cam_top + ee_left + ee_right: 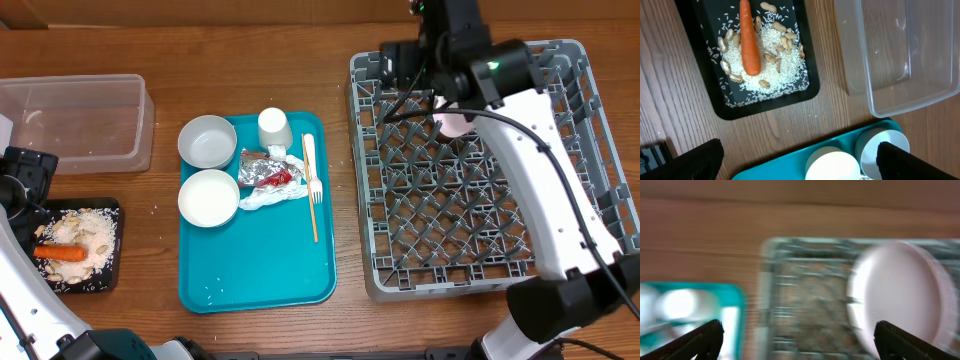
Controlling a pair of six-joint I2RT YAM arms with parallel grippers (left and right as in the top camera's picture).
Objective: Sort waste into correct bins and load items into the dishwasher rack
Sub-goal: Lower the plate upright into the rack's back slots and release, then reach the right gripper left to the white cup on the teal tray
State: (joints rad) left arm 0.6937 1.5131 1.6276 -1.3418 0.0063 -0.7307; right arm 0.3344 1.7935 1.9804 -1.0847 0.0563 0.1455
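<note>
The cup standing clear (275,128) of the white bowls means my right gripper should next go toward the teal tray's far edge (300,116) and close around the cup.
The orange carrot (62,253) lies on rice and nut pieces in the black tray (108,280); it also shows in the left wrist view (750,42). The clear tub (75,120) stands behind it. Two white bowls (207,140) (208,197), the cup (274,127), the foil wrapper (268,172), a napkin (272,196) and the fork (312,182) lie on the teal tray (260,270). The plate (900,290) stands in the dishwasher rack (470,230). My left gripper (800,165) is open and empty above the table near the black tray. My right gripper (800,345) is open and empty over the rack's far left part.
The right arm (540,170) stretches across the rack from the front right. The left arm (25,180) sits at the table's left edge by the black tray. The right wrist view is motion-blurred.
</note>
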